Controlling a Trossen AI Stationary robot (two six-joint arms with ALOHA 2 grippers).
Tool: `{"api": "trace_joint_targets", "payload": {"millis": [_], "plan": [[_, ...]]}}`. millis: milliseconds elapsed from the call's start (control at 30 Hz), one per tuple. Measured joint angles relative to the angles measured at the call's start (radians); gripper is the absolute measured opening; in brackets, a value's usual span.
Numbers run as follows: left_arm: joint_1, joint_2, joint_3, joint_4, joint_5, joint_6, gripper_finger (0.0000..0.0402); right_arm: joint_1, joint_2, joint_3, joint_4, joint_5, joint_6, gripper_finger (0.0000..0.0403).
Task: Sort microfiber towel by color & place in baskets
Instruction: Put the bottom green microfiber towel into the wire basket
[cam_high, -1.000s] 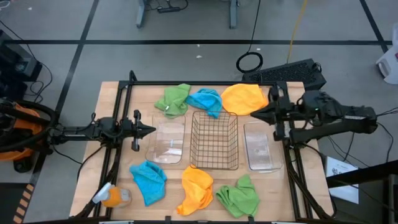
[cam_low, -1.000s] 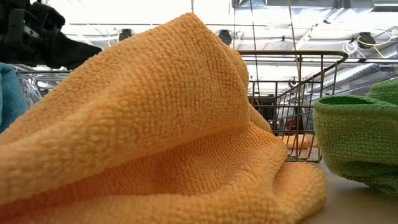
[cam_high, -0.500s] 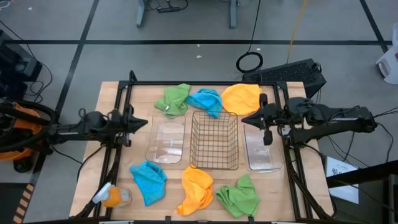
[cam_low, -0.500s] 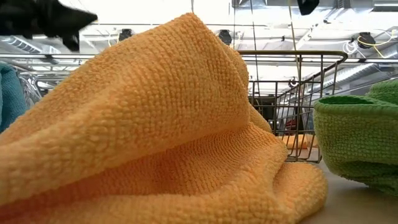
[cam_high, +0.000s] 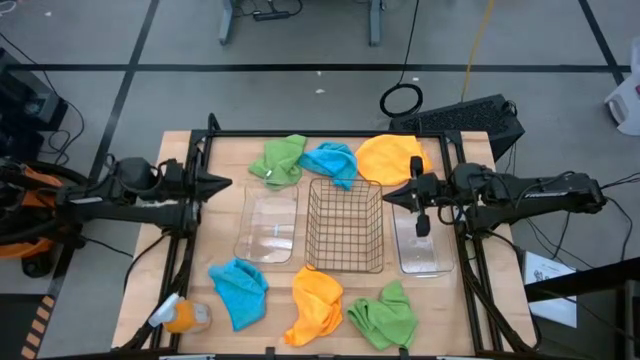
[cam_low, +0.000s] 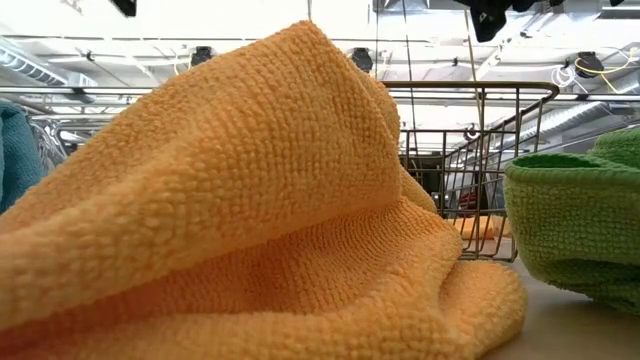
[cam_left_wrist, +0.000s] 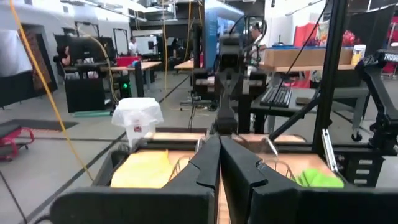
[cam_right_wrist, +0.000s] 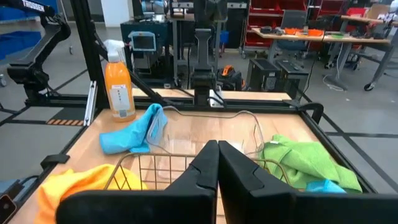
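Note:
The near green towel (cam_high: 386, 316) is a long way from my left gripper. So next my right gripper picks the towel up (cam_high: 394, 305) and carries it over to my left gripper.
Six microfiber towels lie on the wooden table. Green (cam_high: 280, 160), blue (cam_high: 332, 162) and orange (cam_high: 390, 158) lie along the far side. Blue (cam_high: 238, 292), orange (cam_high: 317, 305) and green (cam_high: 385, 315) lie along the near side. Between the rows stand three baskets: clear plastic (cam_high: 268, 228), wire mesh (cam_high: 345, 228) and clear plastic (cam_high: 418, 238). My left gripper (cam_high: 228, 183) is shut and hangs in the air left of the left clear basket. My right gripper (cam_high: 385, 195) is shut and hangs above the gap between the mesh basket and the right clear basket. Neither holds anything.
An orange spray bottle (cam_high: 180, 315) stands at the near left corner. A black frame (cam_high: 320, 135) runs around the table. The near orange towel (cam_low: 250, 220) fills the low view, with the green one (cam_low: 580, 220) on its right and the mesh basket (cam_low: 480, 170) behind.
My left gripper has risen well above the table and drawn back a little toward the left edge, staying shut and level. My right gripper has sunk somewhat and reached farther toward the mesh basket, still shut. The towels and baskets have not moved.

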Motion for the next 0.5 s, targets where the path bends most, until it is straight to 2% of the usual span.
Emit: {"api": "trace_joint_targets", "payload": {"millis": [233,333,500], "plan": [[0.0,0.159,0.134,0.043,0.068,0.047,0.0018,0.0,0.008,0.0,0.004,0.0,0.025,0.0],[0.0,0.212,0.14,0.038,0.073,0.046,0.0018,0.0,0.019,0.0,0.004,0.0,0.066,0.0],[0.0,0.286,0.139,-0.001,0.179,0.044,0.0018,0.0,0.057,0.0,0.002,0.0,0.154,0.0]]}}
